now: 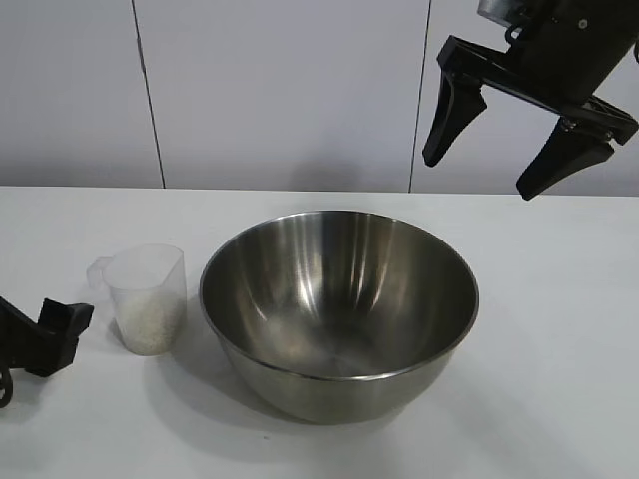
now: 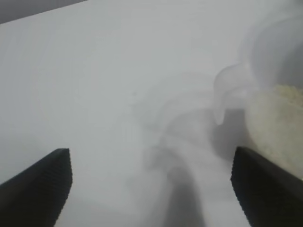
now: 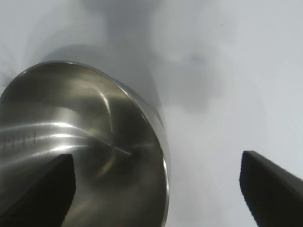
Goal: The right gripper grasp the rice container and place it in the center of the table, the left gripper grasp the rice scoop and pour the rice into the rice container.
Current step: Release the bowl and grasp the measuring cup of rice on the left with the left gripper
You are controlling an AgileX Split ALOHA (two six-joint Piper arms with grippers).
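My left gripper is open with the rice scoop's handle (image 1: pixel 98 272) outside its fingers, so next I move toward the rice scoop until the fingers are on both sides of the handle (image 2: pixel 228 90), and then close them.
The rice container (image 1: pixel 339 309), a wide shiny steel bowl, stands on the white table (image 1: pixel 559 329) near its middle with nothing inside. Left of it, close by, is the rice scoop (image 1: pixel 148 297), a clear plastic cup upright with rice (image 1: pixel 152 329) in its lower part. My right gripper (image 1: pixel 479 175) hangs open high above the bowl's right back side, touching nothing; in the right wrist view the gripper (image 3: pixel 157 161) straddles the bowl's (image 3: pixel 71 123) rim from above. My left gripper (image 1: pixel 55 334) sits low at the left edge, open and just left of the scoop. In the left wrist view the scoop (image 2: pixel 279 61) and its rice (image 2: pixel 279 118) lie beside one finger, outside the open gripper (image 2: pixel 151 153).
A grey panelled wall (image 1: pixel 280 90) runs behind the table's far edge. Bare tabletop lies to the right of the bowl and in front of it (image 1: pixel 120 429).
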